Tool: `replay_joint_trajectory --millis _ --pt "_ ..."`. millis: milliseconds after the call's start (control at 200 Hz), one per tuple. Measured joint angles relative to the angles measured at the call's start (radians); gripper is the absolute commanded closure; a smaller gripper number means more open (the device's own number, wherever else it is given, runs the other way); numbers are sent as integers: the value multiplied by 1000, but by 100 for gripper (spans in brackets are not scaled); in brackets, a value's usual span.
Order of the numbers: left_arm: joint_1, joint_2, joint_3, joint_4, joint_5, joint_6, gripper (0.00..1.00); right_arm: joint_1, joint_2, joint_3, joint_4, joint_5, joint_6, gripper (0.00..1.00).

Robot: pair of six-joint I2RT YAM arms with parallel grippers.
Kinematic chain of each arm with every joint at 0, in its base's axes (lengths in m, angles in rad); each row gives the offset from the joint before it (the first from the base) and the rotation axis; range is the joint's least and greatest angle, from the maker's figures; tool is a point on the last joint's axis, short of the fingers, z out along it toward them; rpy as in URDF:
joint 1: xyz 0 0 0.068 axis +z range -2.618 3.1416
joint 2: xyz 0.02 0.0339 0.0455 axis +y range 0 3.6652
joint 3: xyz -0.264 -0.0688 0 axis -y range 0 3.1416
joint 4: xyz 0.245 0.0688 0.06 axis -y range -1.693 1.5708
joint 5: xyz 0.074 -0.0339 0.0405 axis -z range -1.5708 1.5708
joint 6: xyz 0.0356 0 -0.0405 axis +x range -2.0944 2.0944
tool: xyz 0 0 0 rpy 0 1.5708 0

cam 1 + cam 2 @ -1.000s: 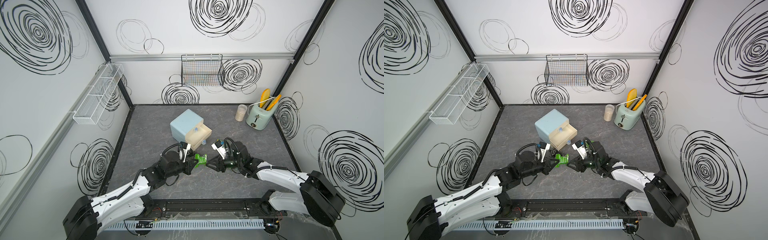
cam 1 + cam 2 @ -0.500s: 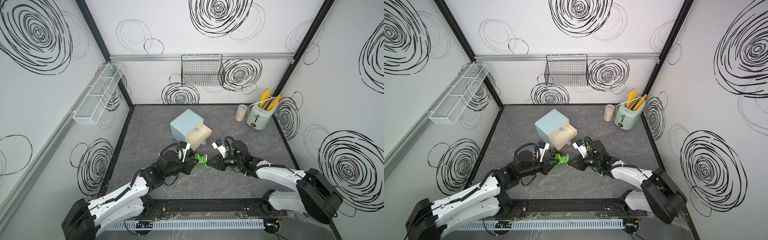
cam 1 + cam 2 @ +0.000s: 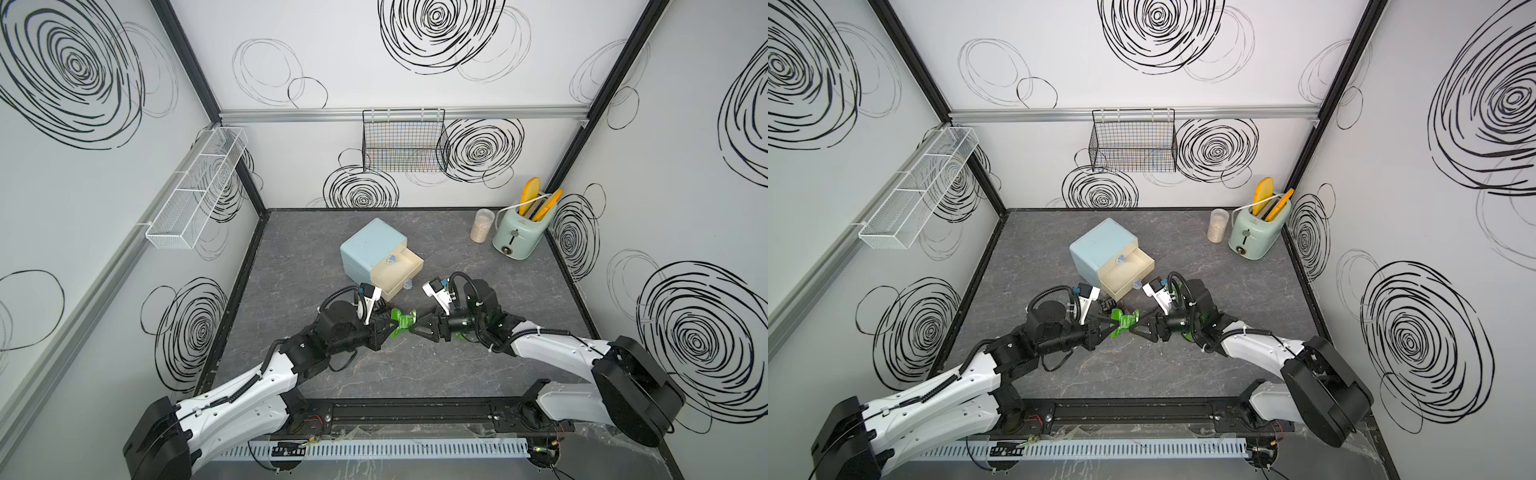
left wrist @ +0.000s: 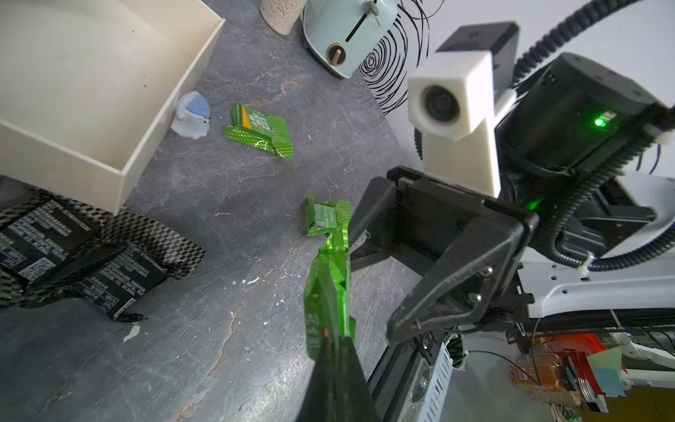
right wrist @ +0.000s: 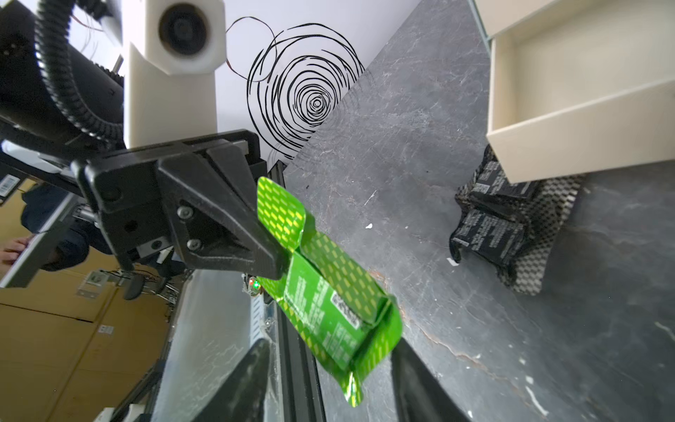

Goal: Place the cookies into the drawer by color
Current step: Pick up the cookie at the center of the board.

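The drawer (image 3: 400, 273) opens toward my right gripper, but the green cookie is in my left gripper. So next my right gripper takes hold of the cookie's loose end (image 3: 409, 320) before placing the cookie.
A bright green cookie packet (image 3: 404, 321) (image 3: 1125, 321) hangs edge-up above the table, and my left gripper (image 4: 334, 339) (image 3: 390, 326) is shut on its near end. The packet's other end (image 5: 328, 292) lies between the spread fingers of my right gripper (image 5: 328, 350) (image 3: 413, 328), which is open and not pinching it. Two more green cookies (image 4: 259, 129) (image 4: 325, 217) lie flat on the table. Black cookies (image 4: 73, 255) (image 5: 504, 226) are heaped beside and partly under the cream drawer (image 3: 399, 274) (image 4: 120, 171), which is pulled out of the pale-blue cabinet (image 3: 370, 245) and shows an empty floor.
A mint-green toaster (image 3: 517, 235) holding yellow slices and a clear cup (image 3: 482, 224) stand at the back right. A wire basket (image 3: 405, 141) hangs on the back wall and a white rack (image 3: 195, 187) on the left wall. The two grippers meet tip to tip.
The right gripper's jaws have spread wider around the packet's free end. The left gripper still holds the green packet, and both arms have barely shifted.
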Motion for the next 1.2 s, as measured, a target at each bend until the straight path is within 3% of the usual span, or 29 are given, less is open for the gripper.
replay_joint_trajectory --millis 195,395,600,675,830,995,1201 --pt "0 0 0 24 17 -11 100 0 29 0 42 -23 22 40" --pt "0 0 0 47 24 -19 99 0 43 2 86 -65 48 60" --pt "3 0 0 49 14 -19 98 0 23 3 92 -60 61 73" --pt "5 0 0 50 4 -18 88 0 6 3 87 -52 60 78" --pt "6 2 0 39 -6 -15 50 1 -11 6 69 -32 50 83" --pt "19 -6 19 -38 -34 19 34 -5 -12 32 5 -1 26 86" --pt "122 -33 149 -201 -76 114 29 -54 2 127 -128 10 -40 85"
